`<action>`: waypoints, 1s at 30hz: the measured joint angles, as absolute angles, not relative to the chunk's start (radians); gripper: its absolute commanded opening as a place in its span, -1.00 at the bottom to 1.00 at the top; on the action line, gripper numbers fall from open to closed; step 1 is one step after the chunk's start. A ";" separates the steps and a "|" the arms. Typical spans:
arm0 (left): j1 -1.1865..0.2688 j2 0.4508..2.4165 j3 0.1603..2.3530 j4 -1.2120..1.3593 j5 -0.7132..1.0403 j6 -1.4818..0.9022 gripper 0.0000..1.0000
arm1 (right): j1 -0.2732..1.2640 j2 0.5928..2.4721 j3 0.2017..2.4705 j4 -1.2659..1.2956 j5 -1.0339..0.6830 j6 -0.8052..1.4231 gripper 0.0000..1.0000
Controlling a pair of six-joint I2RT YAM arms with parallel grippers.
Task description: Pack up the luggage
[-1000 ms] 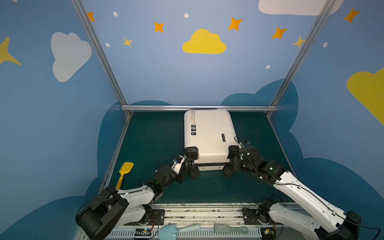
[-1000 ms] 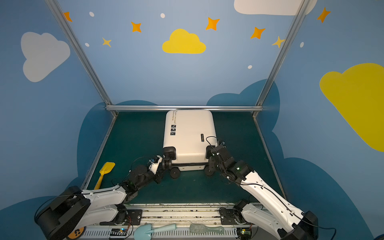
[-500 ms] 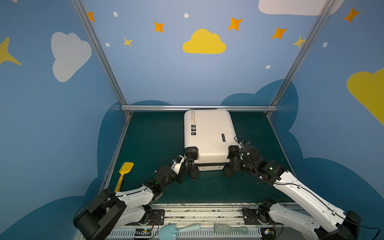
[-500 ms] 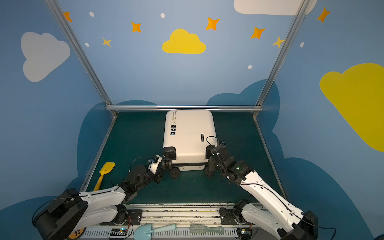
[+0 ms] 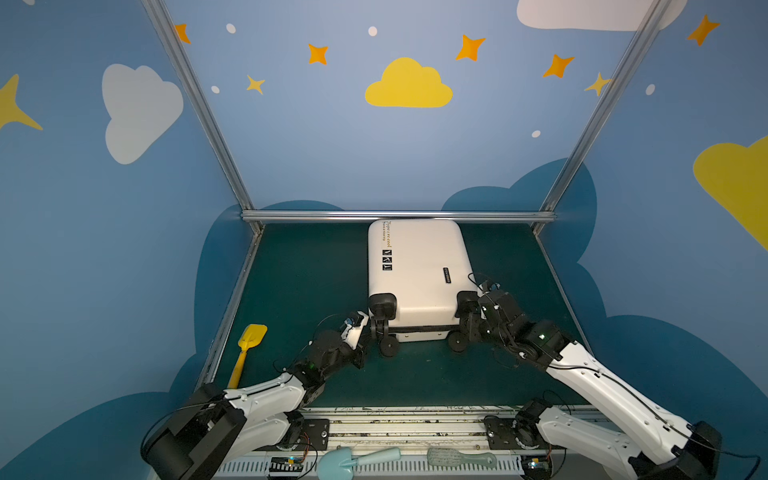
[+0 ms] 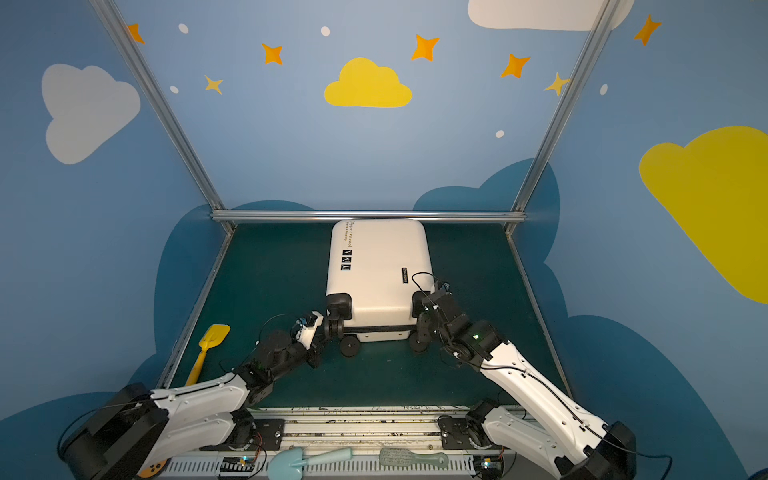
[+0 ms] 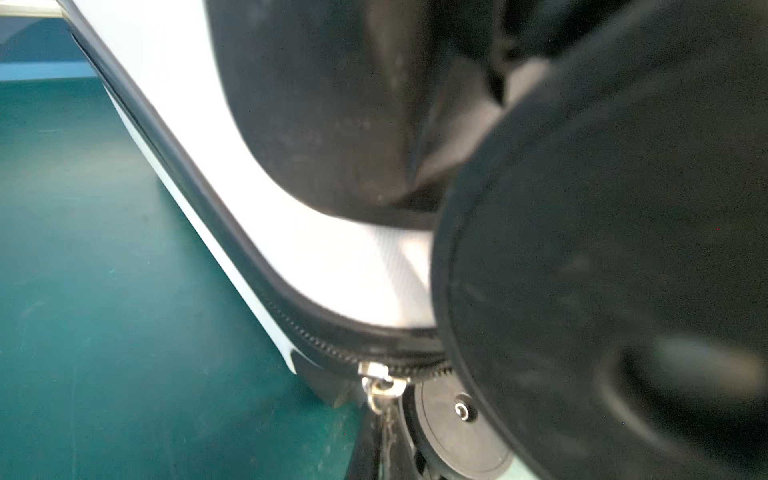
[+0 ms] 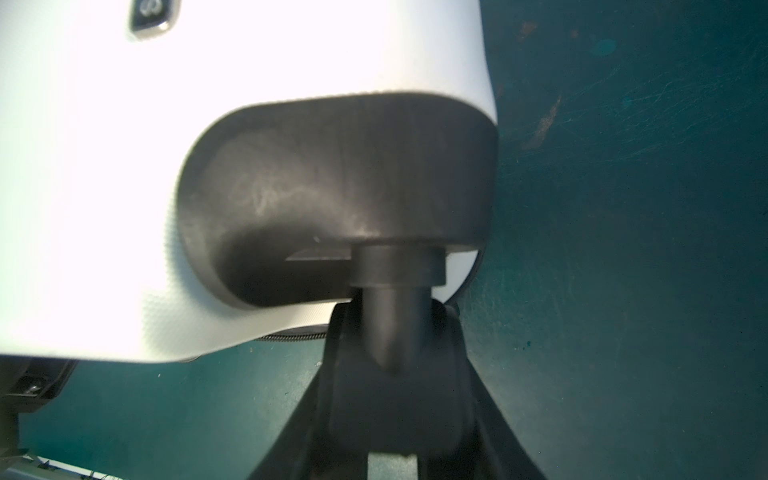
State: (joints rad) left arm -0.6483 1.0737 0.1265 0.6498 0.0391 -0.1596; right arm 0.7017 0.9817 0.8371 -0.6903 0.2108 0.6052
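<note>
The zipper pull is in my left gripper and a luggage wheel is in my right gripper, so I should keep pulling until the zipper pull goes around the luggage's corner.
The luggage is a white hard-shell suitcase. It lies flat and zipped shut on the green mat, with its black wheels toward me, in both top views. My left gripper is at its near left corner. In the left wrist view it is shut on the silver zipper pull, just beside a black wheel. My right gripper is at the near right corner. In the right wrist view its fingers are closed around the black wheel under the wheel housing.
A yellow toy shovel lies on the mat at the front left. A pale blue shovel and a translucent brush rest on the front rail. An aluminium bar runs right behind the luggage. Blue walls close in both sides.
My left gripper has closed at the near left corner of the luggage. The right gripper and the luggage have not moved.
</note>
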 measured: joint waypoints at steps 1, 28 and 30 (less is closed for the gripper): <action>-0.648 1.054 0.125 0.632 0.038 -0.158 -0.94 | 0.702 0.982 0.838 -0.692 0.210 0.605 -1.00; -0.733 0.921 0.138 0.472 -0.005 -0.128 -0.94 | 0.697 1.015 0.873 -0.727 0.199 0.605 -1.00; -0.748 0.938 0.146 0.472 -0.011 -0.119 -0.94 | 0.697 1.018 0.876 -0.731 0.199 0.605 -1.00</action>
State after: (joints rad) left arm -0.7475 0.9382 0.1463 0.4725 -0.0113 -0.1188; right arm 0.6968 1.0180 0.8764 -0.7307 0.1989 0.6048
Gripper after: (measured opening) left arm 0.047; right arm 0.396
